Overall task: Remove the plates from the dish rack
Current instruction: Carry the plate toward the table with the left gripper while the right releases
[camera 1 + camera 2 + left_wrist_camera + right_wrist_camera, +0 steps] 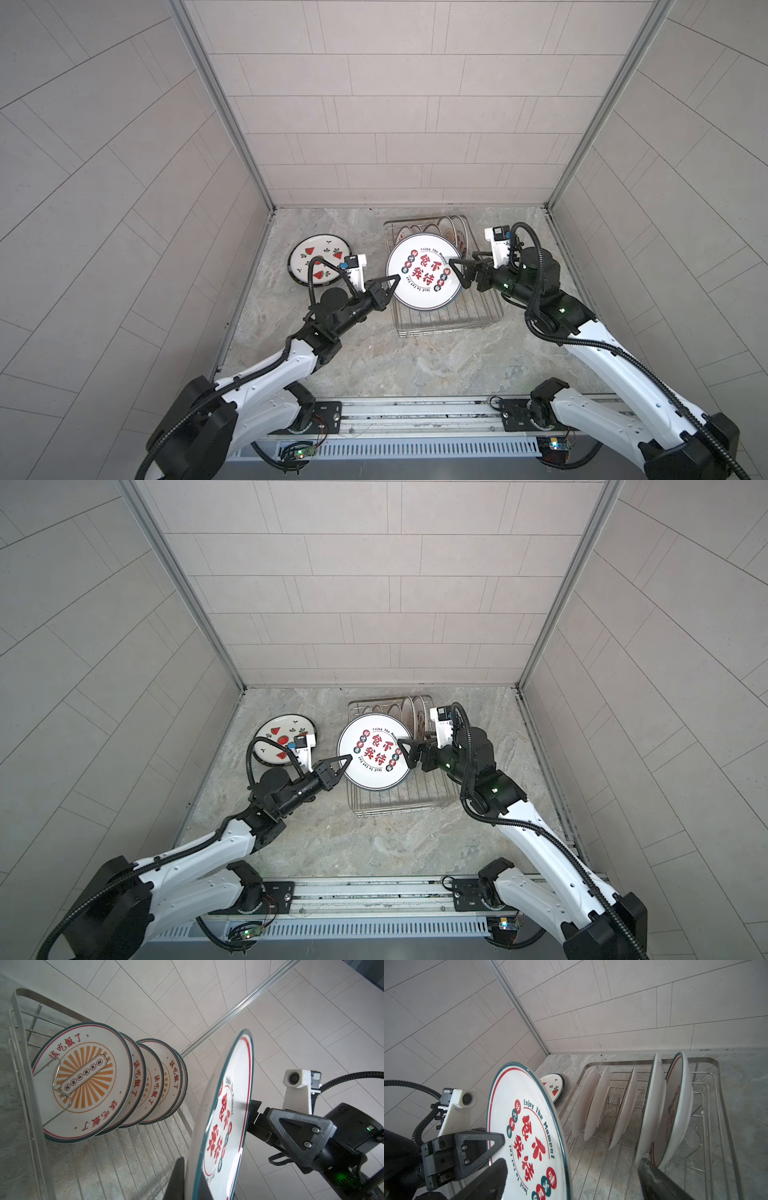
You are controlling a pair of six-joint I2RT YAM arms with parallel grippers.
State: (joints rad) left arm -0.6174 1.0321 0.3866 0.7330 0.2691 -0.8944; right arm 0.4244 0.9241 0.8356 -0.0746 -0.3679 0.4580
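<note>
Next, I back my right gripper's open fingers away from both sides of the white plate's rim [568, 1172] before my left gripper puts the plate beside the watermelon plate.
A white plate with red Chinese characters [424, 276] [374, 756] [224, 1126] [529, 1126] hangs tilted over the dish rack [449, 324] [399, 800] [27, 1064]. My left gripper [395, 279] [347, 759] [191, 1184] is shut on its left rim. My right gripper [459, 274] [405, 754] [571, 1180] stands open, its fingers wide apart on either side of the plate's right rim. Several plates [83, 1084] [654, 1105] with orange sunburst prints stand upright at the rack's far end. A watermelon plate [320, 253] [270, 737] lies flat on the counter, left of the rack.
The marble counter is boxed in by tiled walls at the back and on both sides. The watermelon plate lies close to the left wall. The rack's near half holds only bare wire bars under the held plate.
</note>
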